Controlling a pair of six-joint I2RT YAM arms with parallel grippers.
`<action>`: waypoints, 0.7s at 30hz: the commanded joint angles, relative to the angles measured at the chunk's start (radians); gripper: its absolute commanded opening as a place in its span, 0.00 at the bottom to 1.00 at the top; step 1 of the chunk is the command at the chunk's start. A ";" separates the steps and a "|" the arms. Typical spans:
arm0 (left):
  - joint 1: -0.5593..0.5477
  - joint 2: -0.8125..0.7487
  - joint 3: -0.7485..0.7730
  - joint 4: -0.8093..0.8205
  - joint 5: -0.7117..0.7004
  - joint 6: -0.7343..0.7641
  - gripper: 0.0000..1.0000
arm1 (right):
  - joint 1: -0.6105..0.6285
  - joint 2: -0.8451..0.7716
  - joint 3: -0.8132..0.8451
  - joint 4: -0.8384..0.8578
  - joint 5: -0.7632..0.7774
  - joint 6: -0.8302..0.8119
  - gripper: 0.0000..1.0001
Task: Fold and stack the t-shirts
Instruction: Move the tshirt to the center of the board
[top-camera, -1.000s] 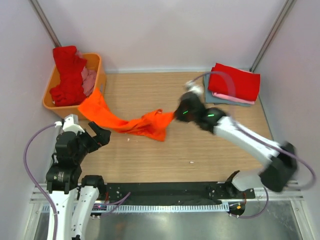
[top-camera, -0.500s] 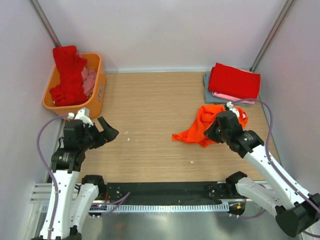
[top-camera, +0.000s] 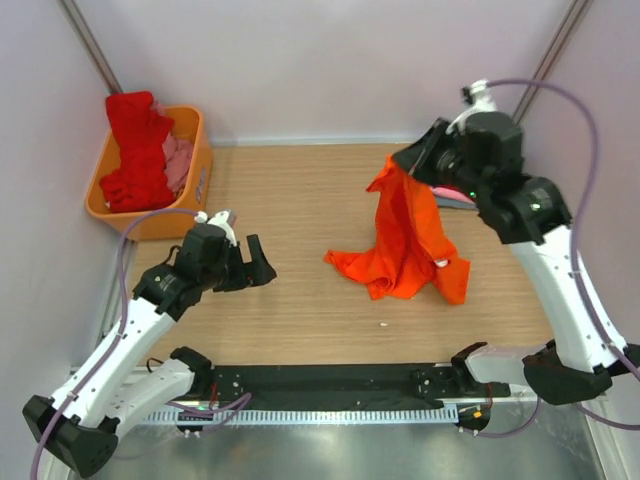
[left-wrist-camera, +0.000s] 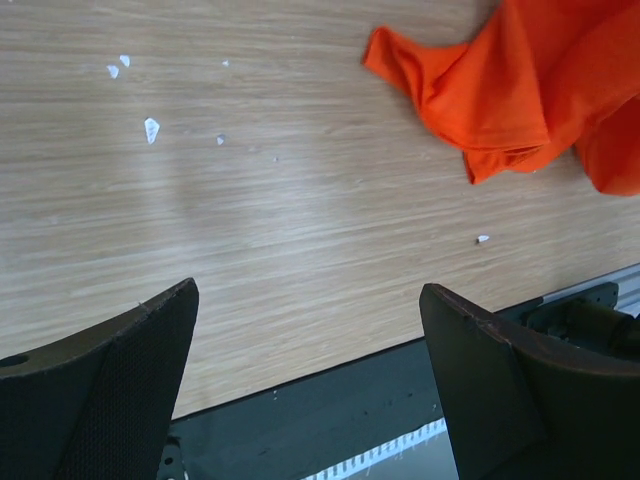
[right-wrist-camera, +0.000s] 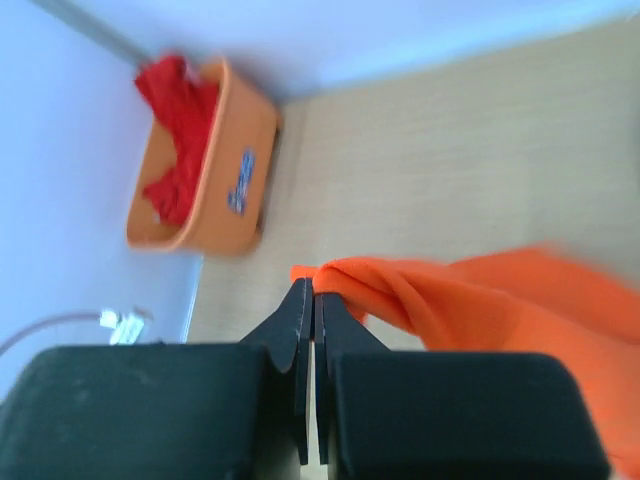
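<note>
I should lower the held edge and spread the loose end (top-camera: 346, 262) with my left gripper, because the orange t-shirt's lower part (top-camera: 402, 268) lies crumpled below my right gripper.
My right gripper (top-camera: 405, 168) is raised above the table's right half and shut on an edge of the bright orange t-shirt (top-camera: 405, 245). The shirt hangs from it, and its lower part is crumpled on the wood. In the right wrist view the jaws (right-wrist-camera: 315, 287) pinch a fold of the orange t-shirt (right-wrist-camera: 470, 295). My left gripper (top-camera: 256, 268) is raised well above the left-centre of the table, open and empty. In its own view the left gripper (left-wrist-camera: 308, 292) has the orange t-shirt (left-wrist-camera: 500, 90) ahead to the right. Red t-shirts (top-camera: 135, 145) and a pink one (top-camera: 178, 158) fill the basket.
The orange plastic basket (top-camera: 190, 195) stands at the back left corner, also seen as the basket (right-wrist-camera: 225, 175) in the right wrist view. A folded stack (top-camera: 458, 197) at the back right is mostly hidden behind the right arm. Small white specks (left-wrist-camera: 150, 128) lie on the wood.
The right gripper has lifted the orange shirt high and toward the back right, so it now hangs. The left arm has reached right toward the table's centre, jaws a little less wide.
</note>
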 joint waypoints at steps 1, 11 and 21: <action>-0.028 0.011 0.065 0.070 -0.047 -0.023 0.93 | -0.004 -0.035 0.296 -0.111 0.253 -0.149 0.01; -0.238 0.135 0.021 0.189 -0.095 -0.055 0.90 | -0.004 -0.176 0.024 -0.211 0.582 -0.124 0.01; -0.541 0.458 0.099 0.347 -0.171 -0.121 0.80 | -0.010 -0.250 -0.607 -0.114 0.334 -0.073 0.01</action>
